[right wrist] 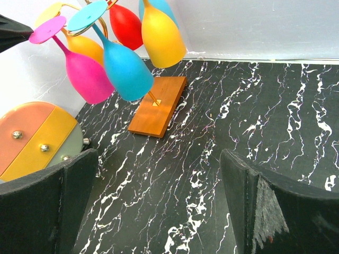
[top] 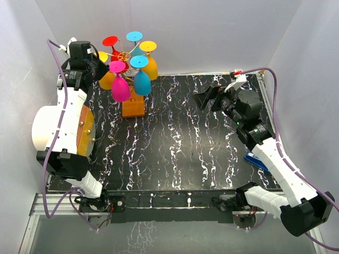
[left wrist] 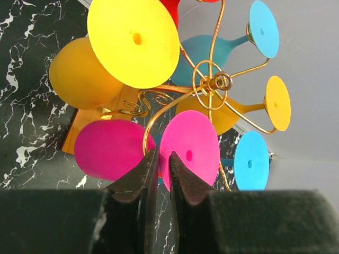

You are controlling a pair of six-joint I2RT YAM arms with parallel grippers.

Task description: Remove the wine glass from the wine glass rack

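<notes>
The pink wine glass's foot lies at a slant across the ends of my left gripper's fingers. My left gripper should therefore open, line up with the foot and take hold of its near edge.
The wine glass rack, gold wire on an orange-brown wooden base, stands at the table's far left and holds several coloured glasses upside down. A pink wine glass hangs on its near-left arm. My left gripper is at that glass's round foot. In the left wrist view the gripper is nearly closed, with the foot's edge between the jaw tips beside the pink bowl. My right gripper is open and empty over the table at the right, facing the rack's base.
Yellow, blue and red glasses crowd close round the pink one. A white drum with a striped, knobbed front stands by the left arm. A blue object lies by the right arm. White walls enclose the table.
</notes>
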